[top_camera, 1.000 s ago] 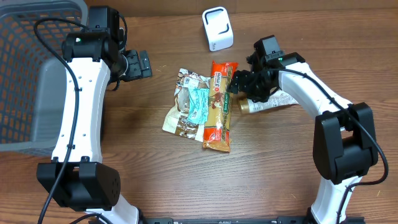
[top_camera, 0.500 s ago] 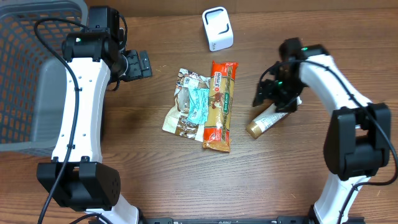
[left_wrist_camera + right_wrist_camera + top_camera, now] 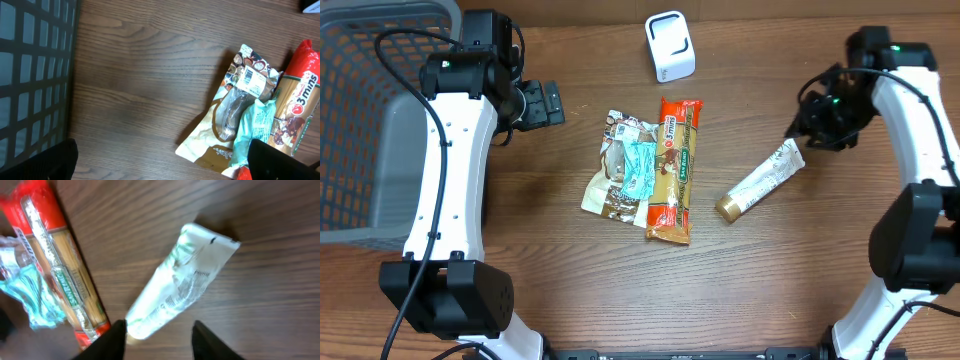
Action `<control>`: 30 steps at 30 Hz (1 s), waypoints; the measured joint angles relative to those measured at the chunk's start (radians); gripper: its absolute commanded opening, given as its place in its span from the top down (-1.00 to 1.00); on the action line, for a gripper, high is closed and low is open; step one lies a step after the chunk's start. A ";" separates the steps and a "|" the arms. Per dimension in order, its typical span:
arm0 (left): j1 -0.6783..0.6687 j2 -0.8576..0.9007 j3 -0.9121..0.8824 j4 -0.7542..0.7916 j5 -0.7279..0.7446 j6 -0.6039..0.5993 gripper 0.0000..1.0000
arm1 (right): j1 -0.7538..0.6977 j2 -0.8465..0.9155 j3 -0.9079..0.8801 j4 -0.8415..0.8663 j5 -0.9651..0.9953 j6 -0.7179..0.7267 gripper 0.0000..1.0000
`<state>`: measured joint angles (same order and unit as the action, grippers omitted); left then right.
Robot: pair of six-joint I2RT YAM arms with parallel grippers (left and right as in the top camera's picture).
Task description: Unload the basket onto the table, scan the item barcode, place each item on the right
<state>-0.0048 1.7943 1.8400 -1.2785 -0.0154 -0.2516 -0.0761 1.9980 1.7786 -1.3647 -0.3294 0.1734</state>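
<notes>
I should push the tube's flat end (image 3: pixel 790 153) round to straighten the white tube (image 3: pixel 758 184) before gripping it, because it lies at a slant to my right gripper's fingers.
A white tube with a gold cap (image 3: pixel 760 180) lies slanted on the wooden table, right of centre. My right gripper (image 3: pixel 807 127) hovers just beyond the tube's flat end, open and holding nothing. In the right wrist view the tube (image 3: pixel 185 280) lies below and ahead of the right gripper (image 3: pixel 160 342), its cap end between the fingers' lines. The white scanner (image 3: pixel 670 45) stands at the back middle. My left gripper (image 3: pixel 545 103) is wide open and empty at the back left. In its wrist view the left gripper (image 3: pixel 160 165) faces bare wood.
A red pasta pack (image 3: pixel 675 170), a teal packet (image 3: pixel 642 165) and a brown-and-white pouch (image 3: pixel 615 180) lie together at the centre. A grey mesh basket (image 3: pixel 370 120) fills the far left. The pouch (image 3: pixel 235 115) and basket (image 3: pixel 30 75) show in the left wrist view.
My right gripper let go of the tube, then drew back to the right and rear with its jaws narrowing. The tube swung to a slant and moved right. The left arm stayed still.
</notes>
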 measured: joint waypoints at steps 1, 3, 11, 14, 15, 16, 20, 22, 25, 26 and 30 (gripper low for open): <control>0.000 0.000 0.000 0.000 0.000 0.000 -1.00 | 0.000 -0.002 -0.007 0.014 0.002 0.009 0.39; 0.000 0.000 0.000 0.000 0.000 0.000 -1.00 | 0.014 -0.002 -0.035 0.041 0.019 0.032 0.56; 0.000 0.000 0.000 0.000 0.000 0.000 -1.00 | 0.092 -0.002 -0.165 0.111 0.134 0.140 0.88; 0.000 0.000 0.000 0.000 0.000 0.000 -1.00 | 0.091 -0.002 -0.167 0.114 0.195 0.175 0.90; 0.000 0.000 0.000 0.000 0.000 0.000 -1.00 | 0.090 -0.002 -0.167 0.115 0.219 0.183 0.92; 0.000 0.000 0.000 0.000 0.000 0.000 -0.99 | 0.090 -0.002 -0.167 0.116 0.235 0.190 0.92; 0.000 0.000 0.000 0.000 0.000 0.000 -0.99 | 0.090 -0.002 -0.178 0.144 0.272 0.211 0.93; 0.000 0.000 0.000 0.000 0.000 0.000 -0.99 | 0.091 -0.002 -0.196 0.163 0.283 0.216 0.93; 0.000 0.000 0.000 0.000 0.000 0.000 -0.99 | 0.098 -0.002 -0.236 0.214 0.293 0.220 0.93; 0.000 0.000 0.000 0.000 0.000 0.000 -1.00 | 0.105 -0.002 -0.256 0.241 0.293 0.219 0.93; 0.000 0.000 0.000 0.000 0.000 0.000 -0.99 | 0.129 -0.002 -0.315 0.348 0.292 0.211 0.93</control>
<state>-0.0048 1.7943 1.8397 -1.2785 -0.0151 -0.2516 0.0525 1.9957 1.4631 -1.0172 -0.0372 0.3847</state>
